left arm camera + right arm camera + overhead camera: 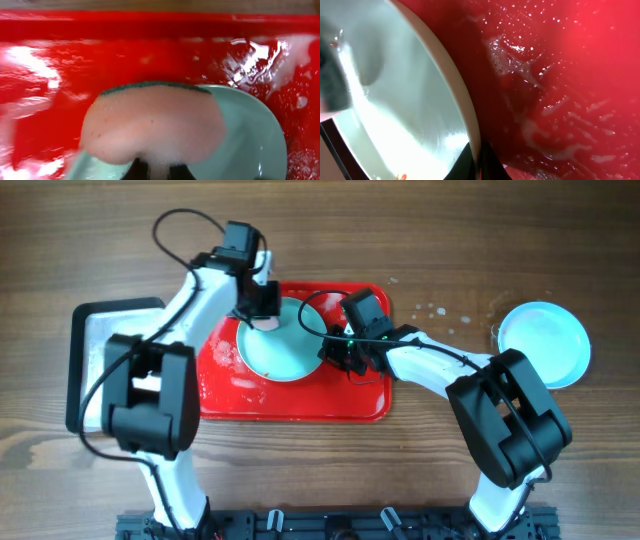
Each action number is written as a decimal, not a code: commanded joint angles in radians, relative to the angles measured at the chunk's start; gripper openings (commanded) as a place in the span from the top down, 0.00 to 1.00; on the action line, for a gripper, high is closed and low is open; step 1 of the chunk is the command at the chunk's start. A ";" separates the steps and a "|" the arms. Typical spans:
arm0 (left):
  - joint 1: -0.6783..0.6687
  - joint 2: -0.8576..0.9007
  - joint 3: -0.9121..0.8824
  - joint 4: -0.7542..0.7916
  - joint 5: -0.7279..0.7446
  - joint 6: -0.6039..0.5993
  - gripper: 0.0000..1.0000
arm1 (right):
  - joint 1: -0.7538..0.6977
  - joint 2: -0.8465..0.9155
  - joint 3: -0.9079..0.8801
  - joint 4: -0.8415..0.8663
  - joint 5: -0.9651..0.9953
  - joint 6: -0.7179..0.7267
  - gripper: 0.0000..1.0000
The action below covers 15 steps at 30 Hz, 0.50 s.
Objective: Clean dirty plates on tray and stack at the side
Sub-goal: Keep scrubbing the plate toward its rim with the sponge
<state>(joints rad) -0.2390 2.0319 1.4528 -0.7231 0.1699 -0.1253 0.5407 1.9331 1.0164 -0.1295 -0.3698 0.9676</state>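
The sponge sticks out over the plate's far rim and a brownish smear is still there, so my left gripper needs to wipe back over the side of the plate near my right gripper.
A pale turquoise plate lies on the wet red tray. My left gripper is shut on a soapy sponge with a dark green backing and presses it on the plate's far rim. My right gripper is shut on the plate's right rim, one finger inside and one outside. A small brownish smear shows on the plate in the right wrist view. Another turquoise plate rests on the table at the far right.
A black-rimmed tray with a white inside stands at the left, partly under my left arm. Foam and water streak the red tray. Water drops lie on the wooden table between the tray and the right plate.
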 commanded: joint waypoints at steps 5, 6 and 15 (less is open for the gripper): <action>-0.049 0.158 0.011 -0.150 -0.122 0.015 0.96 | -0.003 0.057 -0.033 -0.021 0.031 -0.003 0.96; -0.041 0.167 0.011 -0.169 -0.136 0.012 0.96 | -0.003 0.057 -0.033 -0.021 0.029 -0.003 0.96; 0.179 0.174 0.048 -0.320 0.018 -0.123 0.96 | -0.003 0.057 -0.033 -0.020 0.029 -0.002 0.96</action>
<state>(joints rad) -0.1589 2.1258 1.5192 -0.9764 0.2165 -0.2008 0.5446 1.9350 1.0164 -0.1272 -0.3851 0.9550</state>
